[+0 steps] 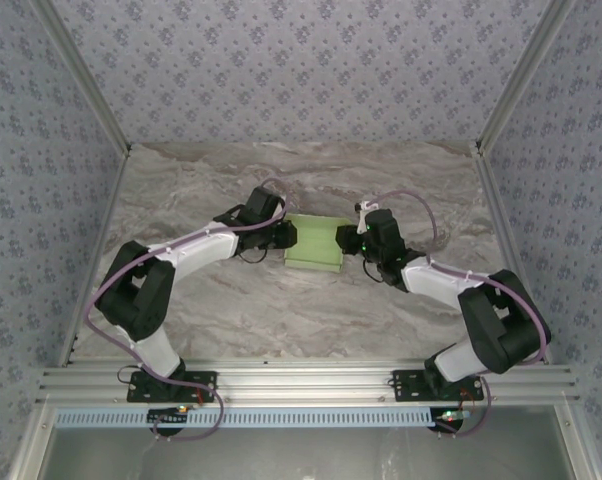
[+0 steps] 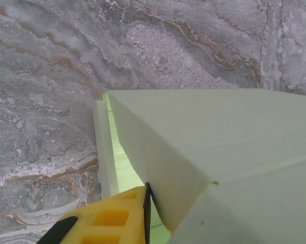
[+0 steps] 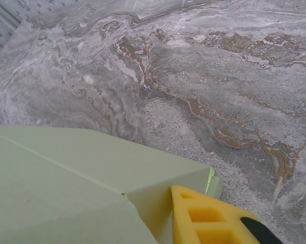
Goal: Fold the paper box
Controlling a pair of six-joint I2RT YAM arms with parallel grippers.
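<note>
I should pull my left gripper's finger back out past the box's end [image 2: 104, 147] before I close the lid, because the finger is in the gap [image 2: 125, 165] beside the lid's side flap.
The paper box [image 1: 316, 243] is pale green card, half formed, lying mid-table between my two grippers. My left gripper [image 1: 286, 236] is at its left end and my right gripper [image 1: 349, 240] at its right end. In the left wrist view the left gripper [image 2: 157, 194] has one yellow finger [image 2: 112, 218] pressed with its black pad against the side flap of the box's half-open lid [image 2: 219, 137]; the other finger is hidden behind the card. In the right wrist view the right gripper [image 3: 160, 206] has a yellow finger [image 3: 209, 218] against the side flap of the box's lid [image 3: 92, 168]; its partner is hidden under the card.
The marble-patterned tabletop [image 1: 221, 310] is bare around the box. Patterned walls with metal posts [image 1: 486, 135] close off the back and sides. A narrow side wall of the box [image 2: 104, 152] stands beside the lid's flap in the left wrist view.
</note>
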